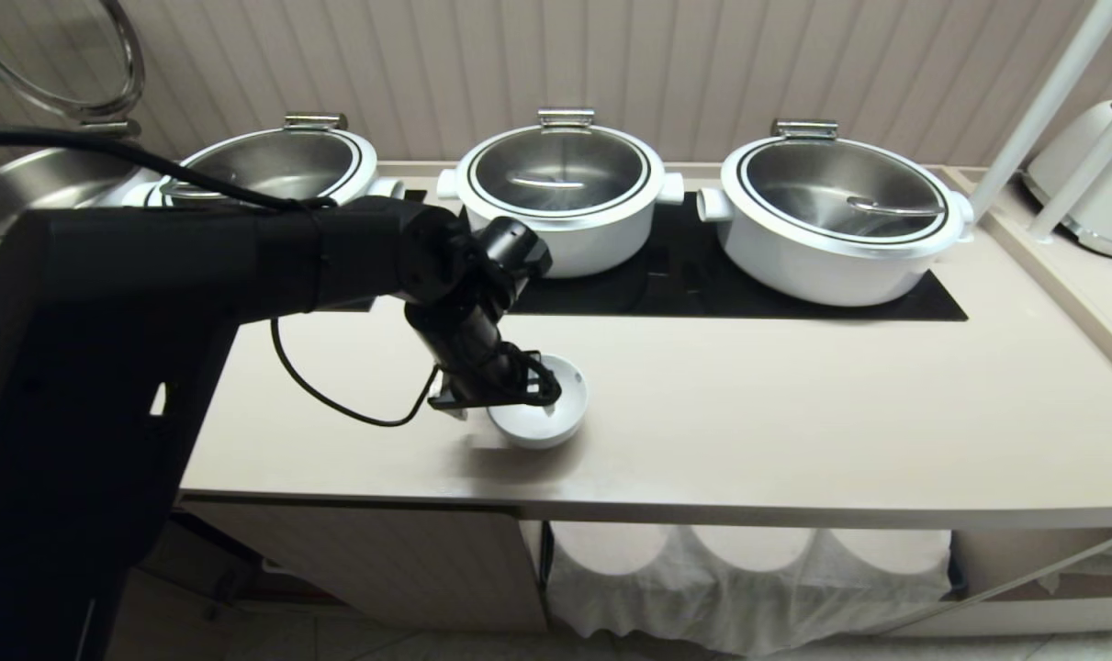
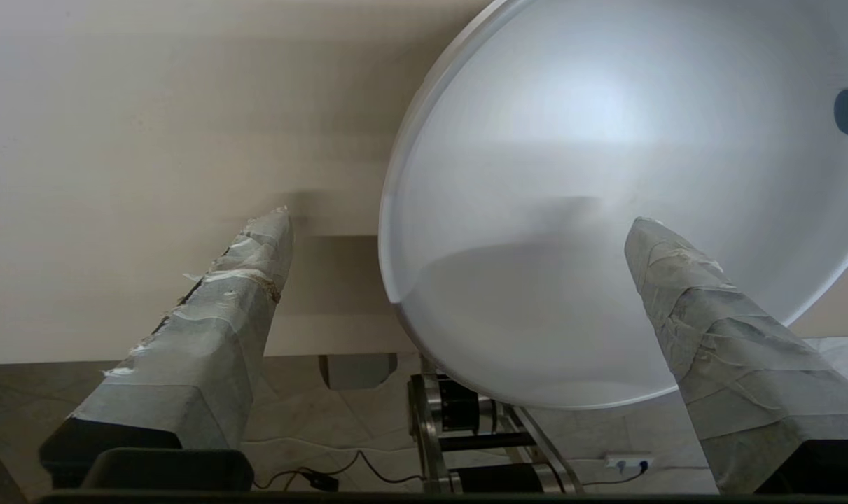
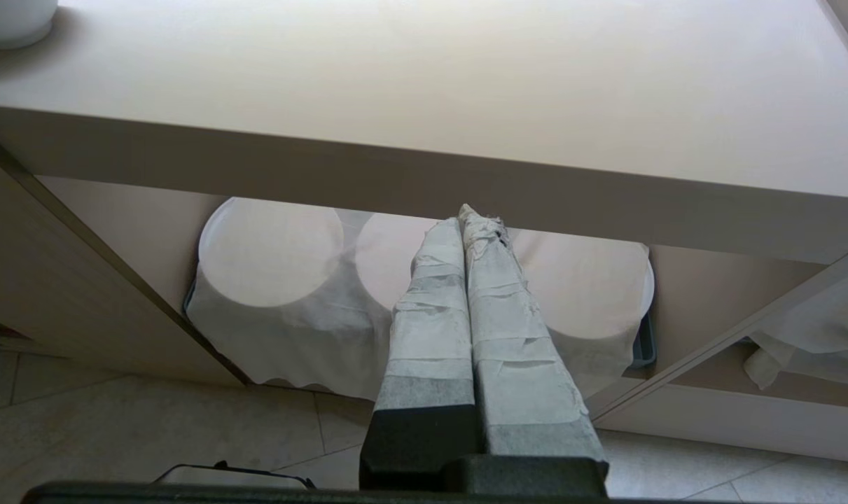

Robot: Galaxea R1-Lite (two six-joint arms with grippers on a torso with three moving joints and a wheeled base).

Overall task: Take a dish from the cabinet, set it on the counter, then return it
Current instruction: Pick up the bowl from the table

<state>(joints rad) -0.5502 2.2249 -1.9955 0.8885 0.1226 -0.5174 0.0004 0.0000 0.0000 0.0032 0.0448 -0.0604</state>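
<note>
The dish's curved side (image 2: 395, 193) widens outward up to the dish's rim, so the dish will tip when I close my left gripper on it, until that side follows the fingers.
The dish (image 1: 556, 418), a small deep white bowl, stands on the cream counter (image 1: 794, 413) near its front edge. My left gripper (image 1: 519, 393) points down at the dish's near-left rim and is open. In the left wrist view one taped finger (image 2: 704, 315) is over the inside of the dish (image 2: 606, 175) and the other (image 2: 234, 294) is outside the rim, both apart from it, so the left gripper (image 2: 459, 220) holds nothing. My right gripper (image 3: 469, 213) is shut and empty, parked low in front of the open cabinet (image 3: 80, 280). It does not show in the head view.
Three white lidded pots (image 1: 560, 197) (image 1: 840, 216) (image 1: 280, 165) stand on the black hob panel (image 1: 684, 285) behind the dish. A fourth pot (image 1: 32, 184) at the far left has its lid raised. Cloth-covered round stacks (image 1: 748, 569) fill the cabinet shelf. White poles (image 1: 1051, 101) rise at the right.
</note>
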